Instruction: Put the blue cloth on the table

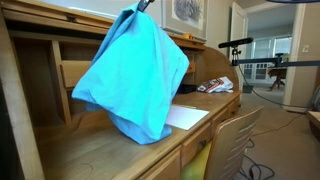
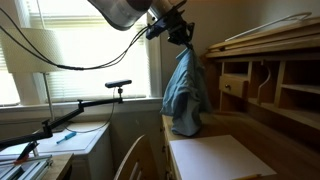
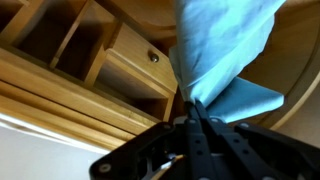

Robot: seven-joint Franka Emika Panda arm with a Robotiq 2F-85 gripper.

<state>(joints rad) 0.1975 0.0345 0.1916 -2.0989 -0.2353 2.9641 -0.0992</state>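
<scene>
My gripper should keep lowering the pinched fold, because the blue cloth's lower end [image 1: 142, 130] already touches the wooden table [image 1: 98, 143]. It should let go once the hanging cloth settles there.
The blue cloth [image 1: 135, 70] hangs in a long drape from my gripper [image 1: 140, 6], its lower end resting on the wooden table [image 1: 90, 150]. In an exterior view it hangs as a darker blue column [image 2: 183, 95] below the gripper [image 2: 180, 36] over the table's far end [image 2: 228, 128]. In the wrist view my gripper [image 3: 193, 103] is shut on a pinched fold of the blue cloth [image 3: 225, 50], with a knobbed drawer [image 3: 140, 65] and pigeonhole shelves behind.
A white sheet of paper [image 1: 185, 117] lies flat on the table beside the cloth; it also shows in an exterior view [image 2: 220, 160]. A chair with a yellow-green seat [image 1: 215, 150] stands at the table's front. A camera boom [image 2: 90, 100] stands near the window.
</scene>
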